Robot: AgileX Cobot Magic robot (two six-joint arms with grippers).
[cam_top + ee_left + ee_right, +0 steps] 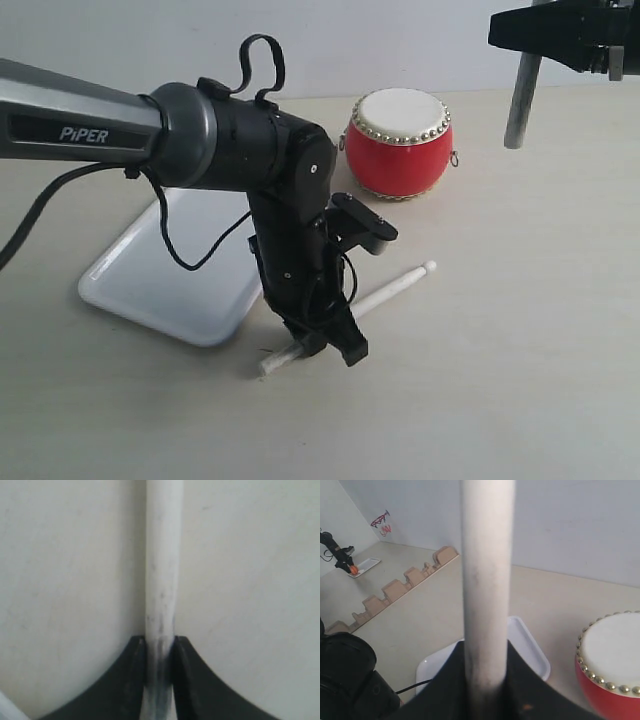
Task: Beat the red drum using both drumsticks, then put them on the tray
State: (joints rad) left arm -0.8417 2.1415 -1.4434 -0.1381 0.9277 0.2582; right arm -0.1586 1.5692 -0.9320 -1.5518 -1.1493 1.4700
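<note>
The drumstick in my right gripper (520, 108) is standing straight up next to the red drum, so next I tilt it until it leans toward the drum's skin (400, 112) before I start beating.
The red drum (400, 145) with its cream skin stands upright at the back centre, and shows again in the right wrist view (612, 667). The white tray (170, 275) lies left of it, partly behind my left arm. One drumstick (395, 288) lies slanted low on the table right of the tray, ball tip toward the drum. My left gripper (322, 345) is shut on its lower end, and the shaft (162, 555) runs out from between the jaws. My right gripper (533, 50) hangs high at the back right, shut on the second drumstick (522, 100), which points down right of the drum.
A black cable (180, 255) loops from the left arm over the tray. In the right wrist view a stepped cardboard strip (395, 592) lies far off, with another small tray (364, 566) beyond it. The left arm's body (347, 680) sits beside the tray (532, 650).
</note>
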